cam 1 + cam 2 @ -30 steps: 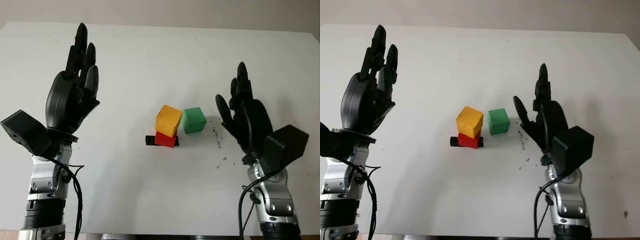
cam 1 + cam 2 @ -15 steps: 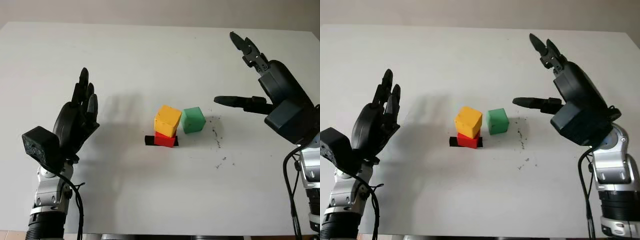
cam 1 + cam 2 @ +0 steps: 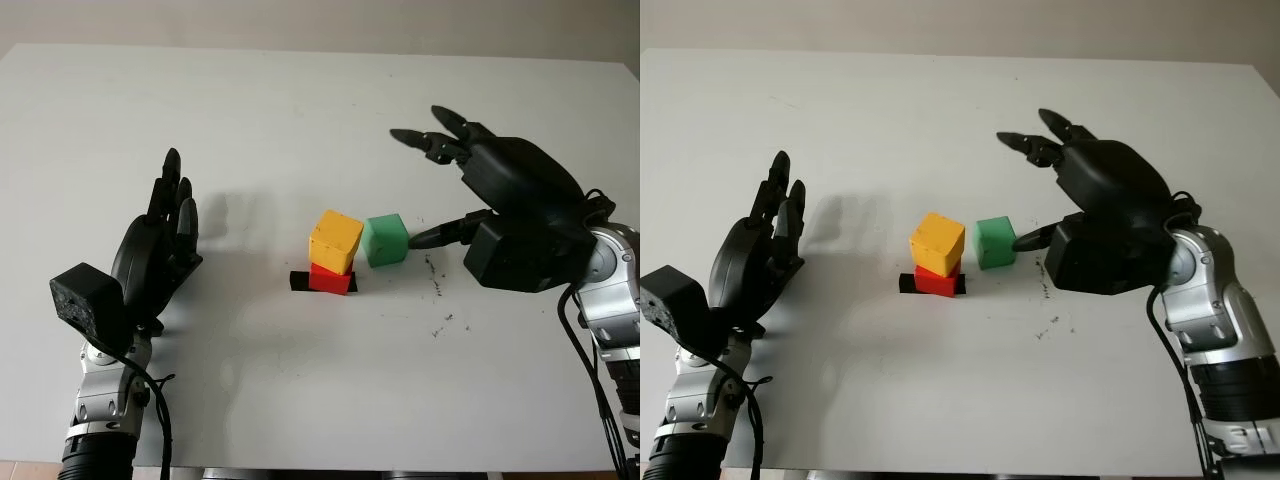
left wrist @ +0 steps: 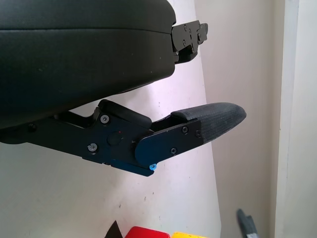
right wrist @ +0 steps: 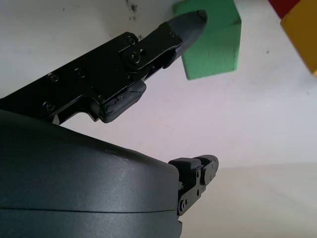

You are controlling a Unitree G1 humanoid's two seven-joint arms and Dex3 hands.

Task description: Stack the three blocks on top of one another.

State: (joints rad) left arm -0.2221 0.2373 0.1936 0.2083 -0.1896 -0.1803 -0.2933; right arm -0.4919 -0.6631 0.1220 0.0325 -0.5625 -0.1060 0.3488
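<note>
The yellow block should stay steady when I lower the green block onto it, because the broad flat top sits over the red block.
A yellow block sits tilted on top of a red block, which stands on a black tape mark. A green block stands on the white table just right of that pair. My right hand is open and hovers over the green block's right side. Its thumb tip is at the block's right edge and its fingers arch above and behind. In the right wrist view the thumb overlaps the green block; I cannot tell if they touch. My left hand is open at the left, well away from the blocks.
The white table reaches to a wall at the back. Small dark specks mark the surface right of the green block. In the left wrist view the red block and yellow block peek in at the edge.
My right hand has swung down and left from a raised pose, so its thumb now reaches the green block. The left hand dropped lower a second ago and has hardly moved since.
</note>
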